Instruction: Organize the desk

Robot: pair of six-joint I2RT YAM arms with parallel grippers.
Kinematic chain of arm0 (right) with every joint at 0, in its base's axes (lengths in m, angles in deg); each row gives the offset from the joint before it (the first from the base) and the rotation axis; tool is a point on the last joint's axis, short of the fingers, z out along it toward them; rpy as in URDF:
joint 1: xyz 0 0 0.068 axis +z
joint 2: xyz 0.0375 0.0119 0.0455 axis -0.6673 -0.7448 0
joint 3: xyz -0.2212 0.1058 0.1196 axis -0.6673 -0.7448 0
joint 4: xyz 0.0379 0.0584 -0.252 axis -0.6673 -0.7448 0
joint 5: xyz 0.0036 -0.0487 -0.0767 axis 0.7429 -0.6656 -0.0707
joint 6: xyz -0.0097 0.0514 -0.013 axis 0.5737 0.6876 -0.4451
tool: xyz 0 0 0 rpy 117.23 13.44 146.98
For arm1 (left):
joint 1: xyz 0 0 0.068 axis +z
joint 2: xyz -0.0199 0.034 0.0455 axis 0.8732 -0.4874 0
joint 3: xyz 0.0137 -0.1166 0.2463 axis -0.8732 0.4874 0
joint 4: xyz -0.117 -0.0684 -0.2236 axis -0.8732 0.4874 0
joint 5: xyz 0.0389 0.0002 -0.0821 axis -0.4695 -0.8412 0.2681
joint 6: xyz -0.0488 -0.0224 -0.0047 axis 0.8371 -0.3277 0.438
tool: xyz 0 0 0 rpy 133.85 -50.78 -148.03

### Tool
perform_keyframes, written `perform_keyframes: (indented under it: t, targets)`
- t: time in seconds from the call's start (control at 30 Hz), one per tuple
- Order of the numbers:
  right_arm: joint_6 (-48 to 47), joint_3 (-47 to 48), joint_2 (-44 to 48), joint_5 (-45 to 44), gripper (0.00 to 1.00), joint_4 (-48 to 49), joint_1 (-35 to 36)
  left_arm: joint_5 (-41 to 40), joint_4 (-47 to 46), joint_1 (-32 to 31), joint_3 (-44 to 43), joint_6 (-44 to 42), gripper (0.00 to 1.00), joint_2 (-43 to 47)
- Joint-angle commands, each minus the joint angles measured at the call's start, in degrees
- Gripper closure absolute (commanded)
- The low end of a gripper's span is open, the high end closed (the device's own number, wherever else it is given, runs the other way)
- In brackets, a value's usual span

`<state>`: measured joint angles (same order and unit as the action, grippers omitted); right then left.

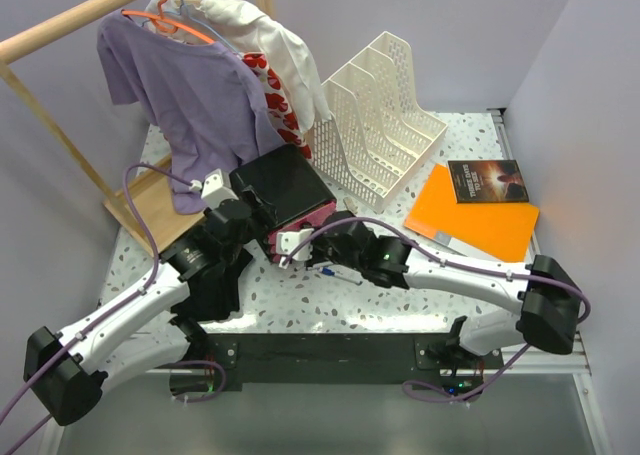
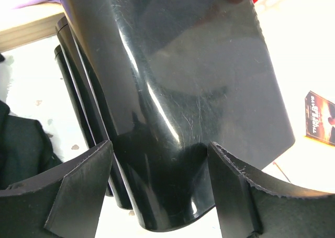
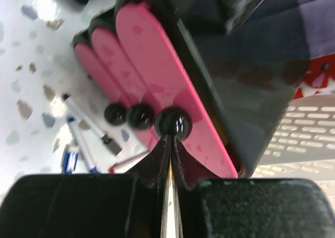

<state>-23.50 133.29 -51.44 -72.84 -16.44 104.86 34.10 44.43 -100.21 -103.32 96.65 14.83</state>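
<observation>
My left gripper should steady the box while I back off and grip a lower knob, because the top drawer's knob is outside my right gripper's closed fingers.
On the white speckled desk stands a glossy black drawer box with three pink drawers, each with a black knob. My left gripper is open. Its fingers straddle the box's black shell from the left side, and I cannot tell whether they touch it. My right gripper is shut, with only a hairline slit between the fingers. Its tips touch the underside of the nearest drawer's knob. In the top view it sits at the box's front.
Several pens lie on the desk beside the drawers. A white mesh file rack stands behind, with an orange folder and a dark book to the right. A purple shirt hangs over the wooden rack base.
</observation>
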Motion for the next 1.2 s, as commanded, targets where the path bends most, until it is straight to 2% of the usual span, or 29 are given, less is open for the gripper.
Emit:
perform_keyframes:
  t: [0.0, 0.17, 0.27, 0.3, 0.33, 0.43, 0.47, 0.53, 0.63, 0.7, 0.8, 0.9, 1.03, 1.17]
  targets:
    - [3.86, 3.26, -3.25, -3.30, 0.87, 8.06, -0.60, 6.36, 2.26, -0.70, 2.37, -0.69, 0.27, -1.24]
    - [9.05, 7.04, -5.99, -0.77, 0.84, 6.15, -4.99, 6.36, 2.26, -0.70, 2.01, -0.69, 0.27, -0.36]
    - [11.51, 8.53, -4.76, 4.41, 0.82, 2.91, -7.71, 6.28, 2.44, -0.70, 1.49, -0.78, 0.27, 0.08]
    - [11.69, 8.80, -4.06, 8.51, 0.80, 1.67, -8.59, 6.10, 2.53, -0.62, 1.31, -0.95, 0.26, 0.25]
    - [11.00, 9.93, -3.27, 10.55, 0.74, -0.26, -8.86, 6.01, 2.53, -0.61, 0.79, -1.30, 0.26, 0.43]
    - [7.31, 14.23, -0.72, 20.19, 0.69, -11.32, -9.56, 5.13, 3.14, -0.61, -0.62, -2.27, 0.23, 0.87]
    - [6.17, 15.38, 0.16, 22.85, 0.65, -17.61, -10.00, 4.96, 3.14, -0.61, -1.06, -2.62, 0.23, 1.04]
    - [5.54, 17.05, 1.30, 28.38, 0.63, -21.53, -10.79, 4.08, 3.84, -0.61, -2.37, -3.32, 0.20, 1.22]
    - [8.07, 16.11, 2.98, 31.40, 0.58, -24.97, -11.50, 2.85, 5.07, -0.61, -4.22, -3.50, 0.16, 1.13]
    - [10.89, 14.43, 4.03, 32.98, 0.51, -24.10, -12.02, 2.93, 5.34, -0.53, -4.75, -3.59, 0.15, 1.22]
    - [21.05, 10.22, 5.08, 34.21, 0.36, -19.80, -14.04, 3.55, 5.34, -0.53, -5.19, -3.24, 0.13, 1.66]
    - [29.84, 6.96, 5.18, 34.83, 0.26, -14.97, -17.11, 3.90, 5.43, -0.61, -5.46, -3.50, 0.08, 2.79]
    - [41.99, 2.92, 3.69, 32.29, 0.23, -7.76, -21.07, 4.25, 5.43, -0.53, -5.63, -6.83, 0.02, 4.29]
    - [52.37, -2.44, 3.77, 29.13, 0.22, 1.55, -22.22, 5.57, 4.81, -0.53, -5.11, -10.96, 0.00, 6.75]
